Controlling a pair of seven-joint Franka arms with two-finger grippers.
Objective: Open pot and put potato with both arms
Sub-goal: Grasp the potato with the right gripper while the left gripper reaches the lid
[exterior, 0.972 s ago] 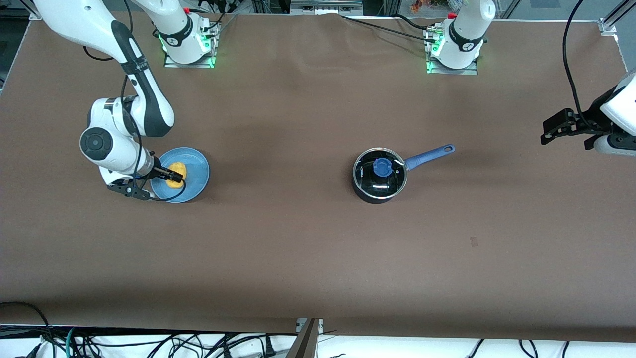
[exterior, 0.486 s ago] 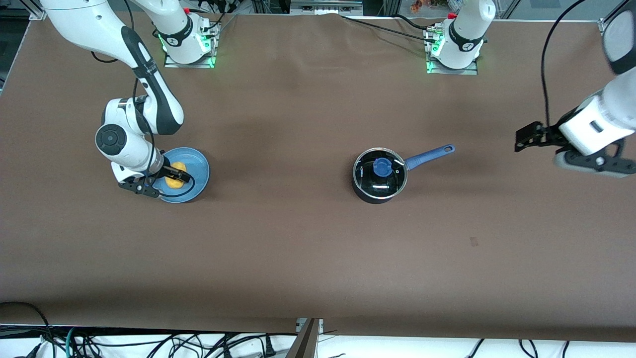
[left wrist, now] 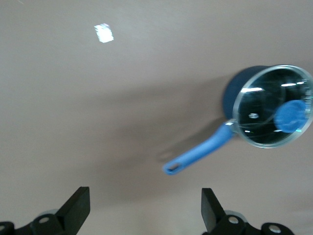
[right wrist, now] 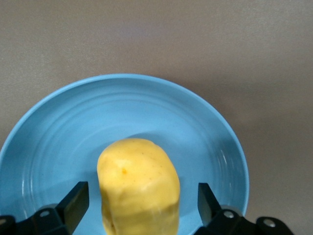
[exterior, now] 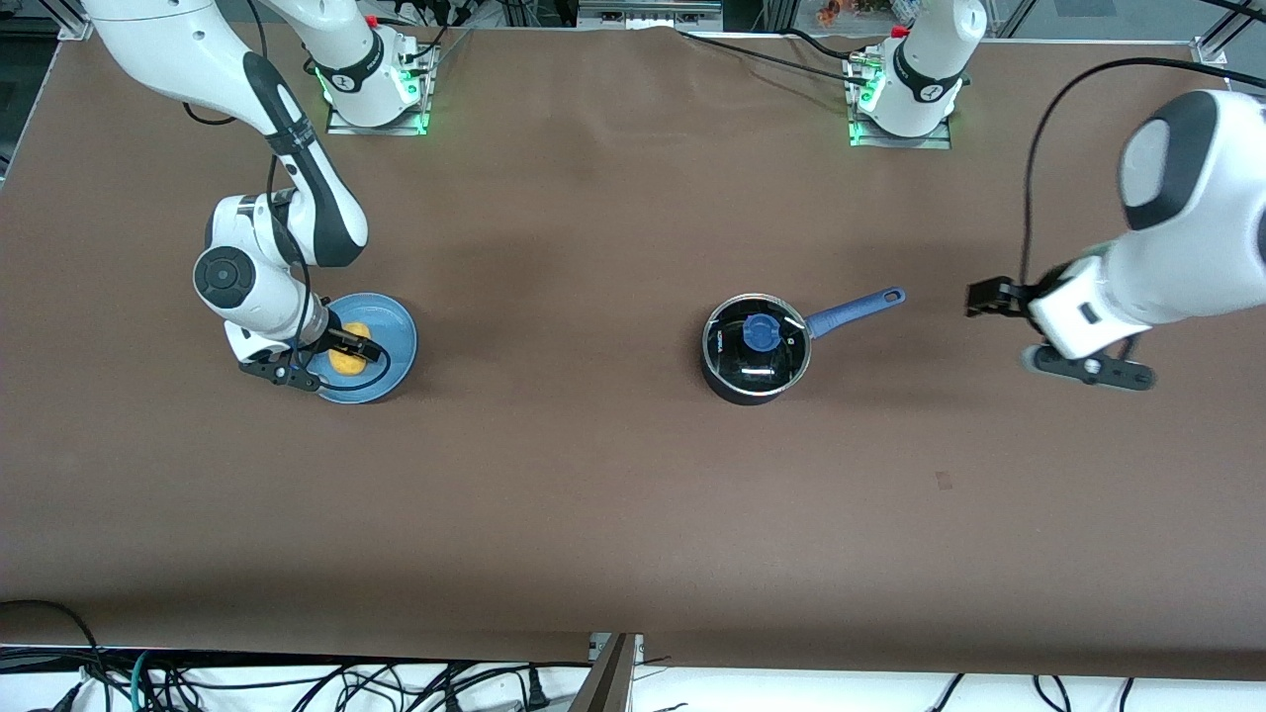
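Note:
I should expect to find an empty black pot (exterior: 737,396) when I take the lid off, because only a dark inside shows through the glass lid (exterior: 741,361).
The black pot (exterior: 756,348) stands mid-table with a glass lid and blue knob (exterior: 760,331) on it; its blue handle (exterior: 853,308) points toward the left arm's end. The potato (exterior: 350,363) lies on a light-blue plate (exterior: 398,346) at the right arm's end. My right gripper (exterior: 351,350) is open, low over the plate, its fingers (right wrist: 76,200) on either side of the potato (right wrist: 138,186) with gaps. My left gripper (exterior: 984,298) is open and empty in the air, past the handle's tip. The left wrist view shows the pot (left wrist: 266,105) and handle (left wrist: 200,152) ahead of the gripper (left wrist: 145,208).
The brown table (exterior: 593,494) is bare around the pot and plate. The two arm bases (exterior: 371,79) stand at the back edge. Cables hang below the front edge (exterior: 297,682).
My left arm has swung in from the table's end toward the pot handle. My right gripper has shifted slightly over the plate, staying around the potato.

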